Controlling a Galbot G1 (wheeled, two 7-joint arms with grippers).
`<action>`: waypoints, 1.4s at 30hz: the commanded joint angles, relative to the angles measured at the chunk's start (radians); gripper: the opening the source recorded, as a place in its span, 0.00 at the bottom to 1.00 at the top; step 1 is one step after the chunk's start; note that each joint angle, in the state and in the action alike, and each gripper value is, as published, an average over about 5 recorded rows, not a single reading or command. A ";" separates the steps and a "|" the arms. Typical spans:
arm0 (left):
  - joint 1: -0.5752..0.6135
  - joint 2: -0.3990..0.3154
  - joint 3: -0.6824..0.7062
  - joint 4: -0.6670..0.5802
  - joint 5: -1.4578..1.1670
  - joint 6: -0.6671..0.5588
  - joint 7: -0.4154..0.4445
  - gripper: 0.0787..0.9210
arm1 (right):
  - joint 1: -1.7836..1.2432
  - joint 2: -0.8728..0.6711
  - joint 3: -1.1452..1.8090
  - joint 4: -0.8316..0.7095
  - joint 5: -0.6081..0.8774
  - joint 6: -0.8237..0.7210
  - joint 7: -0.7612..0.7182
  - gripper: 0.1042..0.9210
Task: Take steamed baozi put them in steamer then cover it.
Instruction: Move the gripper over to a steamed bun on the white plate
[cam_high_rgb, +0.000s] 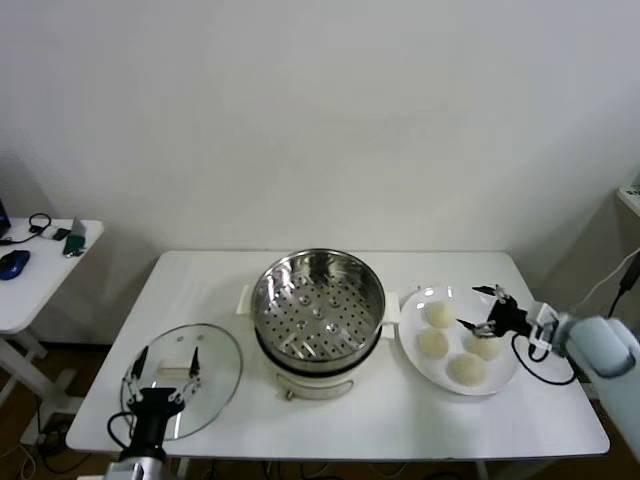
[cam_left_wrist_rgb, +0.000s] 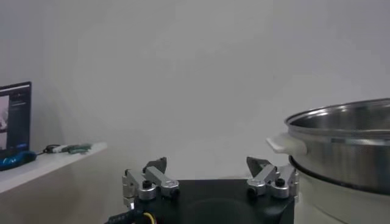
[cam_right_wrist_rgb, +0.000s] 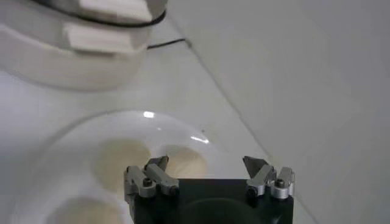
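My gripper will lift the back baozi (cam_high_rgb: 439, 314) free alone, and its neighbours will stay where they are, because white plate shows (cam_high_rgb: 460, 331) between the baozi.
The steamer (cam_high_rgb: 318, 308) stands open at the table's middle, its perforated tray bare. Four baozi lie on a white plate (cam_high_rgb: 412, 350) to its right; one baozi (cam_high_rgb: 437, 314) is at the back and one (cam_high_rgb: 466, 369) at the front. My right gripper (cam_high_rgb: 476, 307) is open just above the plate, over the right-hand baozi (cam_high_rgb: 487, 348). In the right wrist view the gripper (cam_right_wrist_rgb: 207, 165) is open and empty, with a baozi (cam_right_wrist_rgb: 186, 159) ahead of it. The cover (cam_high_rgb: 215, 360) lies flat at the front left. My left gripper (cam_high_rgb: 165, 362) hangs open over its handle (cam_high_rgb: 173, 372).
A white side table (cam_high_rgb: 40, 275) with a mouse and cables stands to the far left. In the left wrist view the left gripper (cam_left_wrist_rgb: 207, 165) is open, with the steamer's wall (cam_left_wrist_rgb: 347, 140) and side handle close beside it. Bare tabletop (cam_high_rgb: 400, 420) lies in front of the steamer.
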 joint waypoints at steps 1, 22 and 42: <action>0.006 0.002 0.003 -0.009 0.003 0.009 -0.010 0.88 | 0.476 -0.123 -0.466 -0.176 -0.085 0.002 -0.232 0.88; 0.003 0.022 -0.028 0.014 -0.036 0.028 -0.041 0.88 | 0.865 0.324 -1.050 -0.650 -0.068 0.071 -0.326 0.88; -0.003 0.026 -0.061 0.026 -0.038 0.043 -0.052 0.88 | 0.783 0.419 -1.024 -0.728 -0.104 0.091 -0.325 0.88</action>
